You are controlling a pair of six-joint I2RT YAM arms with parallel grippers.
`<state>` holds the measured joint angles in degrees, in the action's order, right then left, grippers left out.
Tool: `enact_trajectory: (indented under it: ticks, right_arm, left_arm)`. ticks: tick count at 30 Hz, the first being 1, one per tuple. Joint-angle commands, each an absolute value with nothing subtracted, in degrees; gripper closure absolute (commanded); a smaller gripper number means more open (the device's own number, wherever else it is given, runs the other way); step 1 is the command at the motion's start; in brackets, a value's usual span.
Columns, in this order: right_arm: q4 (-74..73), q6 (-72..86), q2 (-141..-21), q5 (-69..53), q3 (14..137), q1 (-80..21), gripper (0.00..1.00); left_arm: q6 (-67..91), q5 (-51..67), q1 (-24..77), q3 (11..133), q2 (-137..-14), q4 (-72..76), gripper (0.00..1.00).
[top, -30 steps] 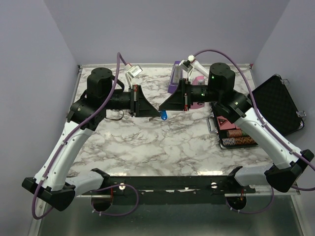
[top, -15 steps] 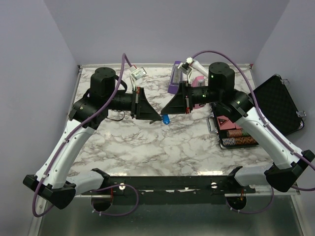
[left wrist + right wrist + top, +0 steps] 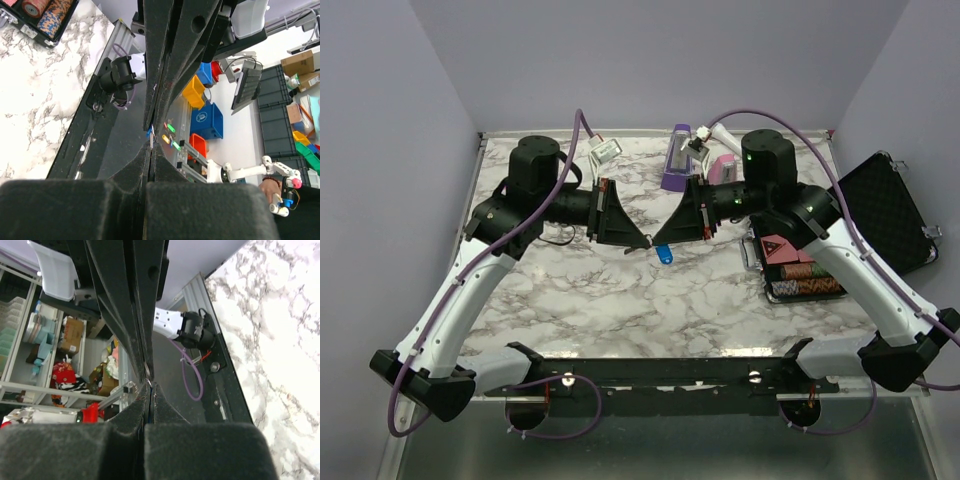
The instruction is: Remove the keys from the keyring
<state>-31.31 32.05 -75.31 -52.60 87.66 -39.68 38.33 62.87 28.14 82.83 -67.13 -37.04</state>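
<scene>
I keep pulling the blue tag (image 3: 664,254) in my right gripper and the keyring (image 3: 649,239) in my left gripper away from each other until the blue tag comes loose to be let go.
My two grippers meet tip to tip above the middle of the marble table (image 3: 620,300). The left gripper (image 3: 644,243) and the right gripper (image 3: 660,240) are both shut. The blue tag (image 3: 663,254) hangs just under the right gripper's tip. In the left wrist view a thin pale metal sliver with a blue speck (image 3: 149,135) sticks out of the shut left gripper (image 3: 150,149). In the right wrist view the thin wire keyring (image 3: 149,381) sits at the tip of the shut right gripper (image 3: 150,386), with a blue edge in the gap between its jaws.
A purple metronome (image 3: 677,160) and a pink metronome (image 3: 723,168) stand at the back. An open black case (image 3: 882,215) with poker chips (image 3: 800,278) lies at the right. A small white device (image 3: 603,150) sits on the left arm's wrist.
Both grippers, still tip to tip, have shifted a little right and toward the near edge. The blue tag has moved with them and now hangs lower, under the right gripper's tip.
</scene>
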Motion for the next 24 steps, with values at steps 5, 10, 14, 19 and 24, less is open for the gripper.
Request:
enact_trajectory:
  ticks: [5, 10, 14, 19, 24]
  right_arm:
    - [-41.65, 29.44, -72.78, -52.65, 84.64, -40.87, 0.99]
    - [-43.42, 29.53, -70.84, -43.26, 81.75, -40.78, 0.99]
    - [-43.60, 30.85, -69.96, -34.47, 79.20, -40.78, 0.99]
    - [-43.24, 33.48, -69.08, -25.16, 76.47, -40.78, 1.00]
    - [-43.95, 35.77, -69.78, -14.43, 74.62, -40.78, 0.99]
  left_arm:
    - [37.00, 62.58, 27.07, 84.20, -65.66, -33.75, 1.00]
    - [37.27, 57.41, 25.32, 83.06, -63.99, -34.54, 1.00]
    - [35.86, 50.73, 24.52, 83.93, -63.63, -38.57, 1.00]
    - [34.02, 40.01, 24.35, 84.64, -63.11, -44.37, 1.00]
    - [33.84, 32.09, 23.73, 82.62, -61.70, -48.86, 1.00]
